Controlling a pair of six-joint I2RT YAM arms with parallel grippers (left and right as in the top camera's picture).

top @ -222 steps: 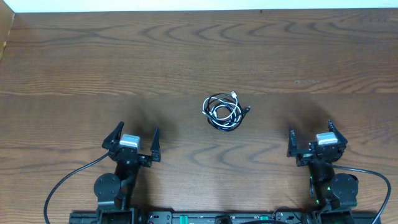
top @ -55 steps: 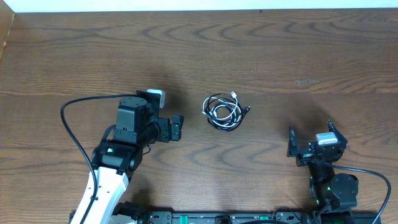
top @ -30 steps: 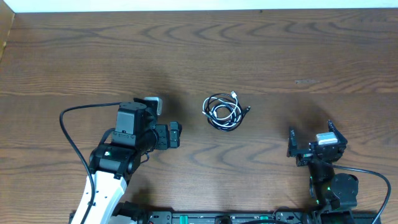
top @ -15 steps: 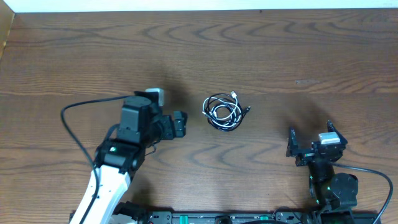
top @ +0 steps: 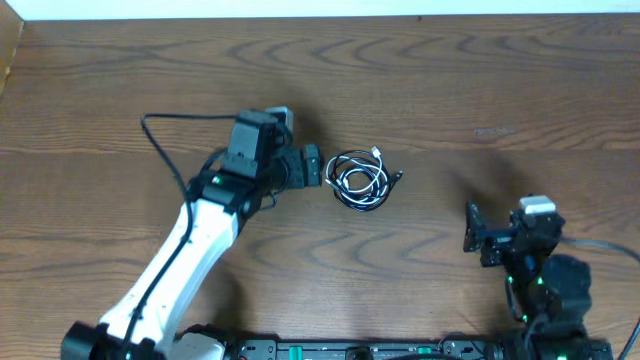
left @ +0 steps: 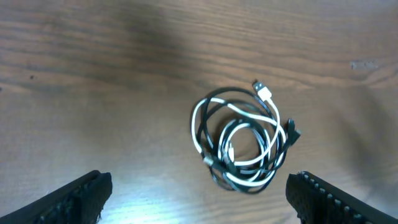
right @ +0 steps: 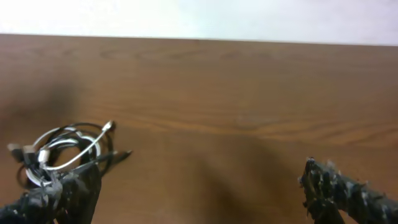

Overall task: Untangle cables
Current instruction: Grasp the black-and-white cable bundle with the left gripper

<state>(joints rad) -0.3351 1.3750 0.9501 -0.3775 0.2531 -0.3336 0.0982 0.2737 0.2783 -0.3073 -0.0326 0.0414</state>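
The tangled coil [top: 361,181] lies free in front of my open fingers. My left gripper should keep going down toward the coil's near side [top: 334,181] until its fingers are on both sides of those strands of cable.
The white and black cables [top: 361,180] lie tangled in one small coil at the middle of the wooden table. My left gripper [top: 311,166] is open, just left of the coil. In the left wrist view the coil [left: 242,143] lies ahead of the open left gripper [left: 199,193], between the lines of the two fingertips. My right gripper [top: 472,232] is open and empty near the table's front right. In the right wrist view the coil [right: 62,152] shows far left, partly behind the left finger of the open right gripper [right: 199,196].
The wooden table [top: 480,90] runs back to a white wall edge. The left arm's thick black wire [top: 170,150] loops over the table behind the arm.
My left arm has reached forward and right from its rest pose; in the last half second the gripper moved up close to the coil. The right arm shifted slightly. The coil has not moved.
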